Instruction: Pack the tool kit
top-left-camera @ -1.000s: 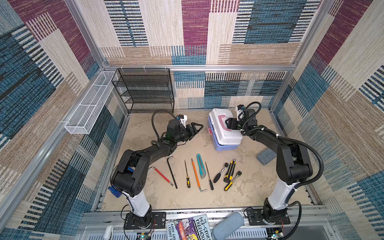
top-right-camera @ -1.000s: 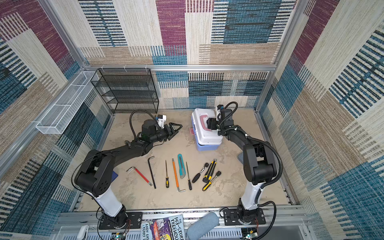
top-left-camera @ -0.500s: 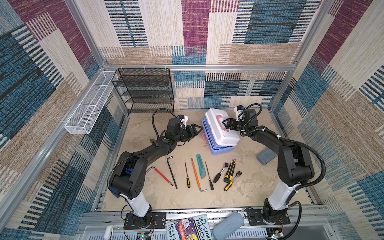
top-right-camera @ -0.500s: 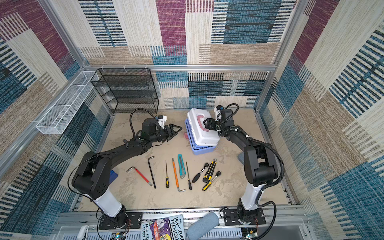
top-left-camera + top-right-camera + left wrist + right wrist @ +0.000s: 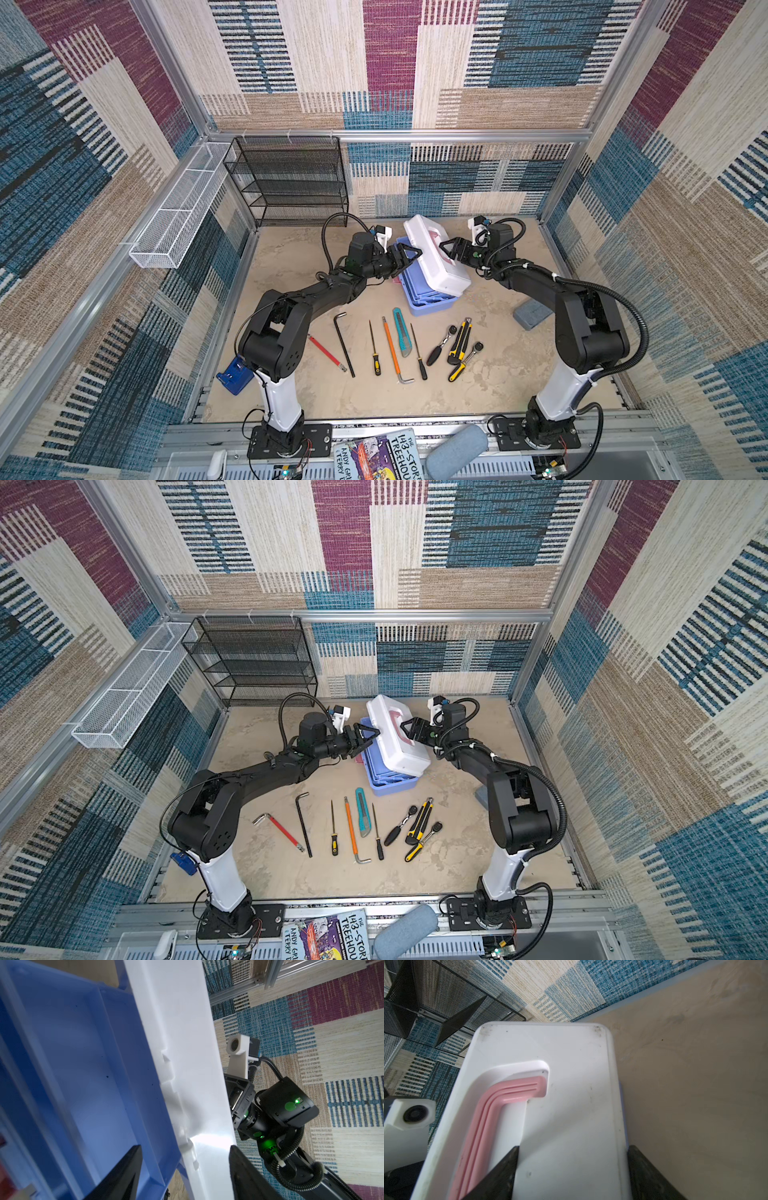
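Observation:
I should open my right gripper and move it back while my left gripper pushes the lid's rim (image 5: 424, 274) over, because the tilted white lid (image 5: 434, 254) has to swing down onto my right gripper's side.
The tool kit's white lid (image 5: 436, 259) (image 5: 397, 735) with its pink handle (image 5: 500, 1105) stands tilted up over the lavender-blue base (image 5: 430, 299) and its trays (image 5: 83, 1064). My right gripper (image 5: 449, 249) (image 5: 573, 1147) is shut on the lid, with one finger in the handle recess and the other on the lid's outer edge. My left gripper (image 5: 411, 254) (image 5: 184, 1147) is open and straddles the lid's raised front rim. Several slim tools lie in a row in front of the box, among them a teal knife (image 5: 402, 332) and an orange hex key (image 5: 392, 353).
A black mesh shelf (image 5: 291, 183) stands at the back left, beside a white wire basket (image 5: 178, 208) on the left wall. A grey pouch (image 5: 532, 313) lies to the right, a dark blue tape dispenser (image 5: 235, 376) by the left arm's base, and a book (image 5: 378, 455) on the front rail.
The lid was down a second ago and has swung up with my right gripper on it. My left gripper has moved right, up to the lid's front rim.

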`<action>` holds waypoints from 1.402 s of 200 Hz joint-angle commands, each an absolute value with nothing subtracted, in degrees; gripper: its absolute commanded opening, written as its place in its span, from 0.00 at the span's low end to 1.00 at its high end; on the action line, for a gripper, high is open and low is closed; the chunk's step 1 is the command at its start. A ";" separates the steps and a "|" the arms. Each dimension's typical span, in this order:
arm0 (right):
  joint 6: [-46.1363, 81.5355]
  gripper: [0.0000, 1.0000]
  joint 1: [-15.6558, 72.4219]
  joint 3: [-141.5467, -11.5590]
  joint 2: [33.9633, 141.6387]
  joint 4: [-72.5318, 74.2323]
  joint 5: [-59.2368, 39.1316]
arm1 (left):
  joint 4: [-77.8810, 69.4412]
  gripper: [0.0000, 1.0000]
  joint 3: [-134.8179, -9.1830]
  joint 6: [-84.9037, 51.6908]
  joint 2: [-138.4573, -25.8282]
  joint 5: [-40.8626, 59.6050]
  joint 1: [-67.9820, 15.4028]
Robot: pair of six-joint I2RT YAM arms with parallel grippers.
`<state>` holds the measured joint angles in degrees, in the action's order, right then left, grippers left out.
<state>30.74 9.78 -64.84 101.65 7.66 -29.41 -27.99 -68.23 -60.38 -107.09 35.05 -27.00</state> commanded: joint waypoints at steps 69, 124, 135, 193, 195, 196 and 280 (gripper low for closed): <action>43.92 0.68 9.99 -59.36 101.19 22.14 -34.81 | -43.47 0.58 -72.30 -69.45 -112.35 37.55 -27.60; 47.23 0.73 10.45 -56.60 101.27 27.33 -36.07 | -47.54 0.44 -73.63 -72.20 -114.42 37.15 -28.25; 46.49 0.76 10.55 -56.83 101.50 26.75 -36.47 | -48.11 0.41 -73.79 -72.41 -114.61 37.05 -28.37; 40.21 0.90 10.55 -56.28 99.56 21.16 -32.13 | -48.23 0.23 -73.58 -72.72 -114.61 36.20 -28.38; 40.00 0.90 10.55 -56.32 99.55 20.93 -31.96 | -48.25 0.22 -73.61 -72.74 -114.61 36.21 -28.39; 39.91 0.90 10.55 -56.33 99.52 20.75 -31.85 | -48.25 0.22 -73.63 -72.76 -114.65 36.21 -28.39; 32.36 1.00 10.55 -58.18 96.21 11.80 -21.19 | -42.55 0.17 -76.69 -70.22 -115.00 36.69 -28.48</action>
<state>36.07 10.44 -57.80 97.76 15.05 -26.65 -44.51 -74.67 -74.15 -114.74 36.36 -28.53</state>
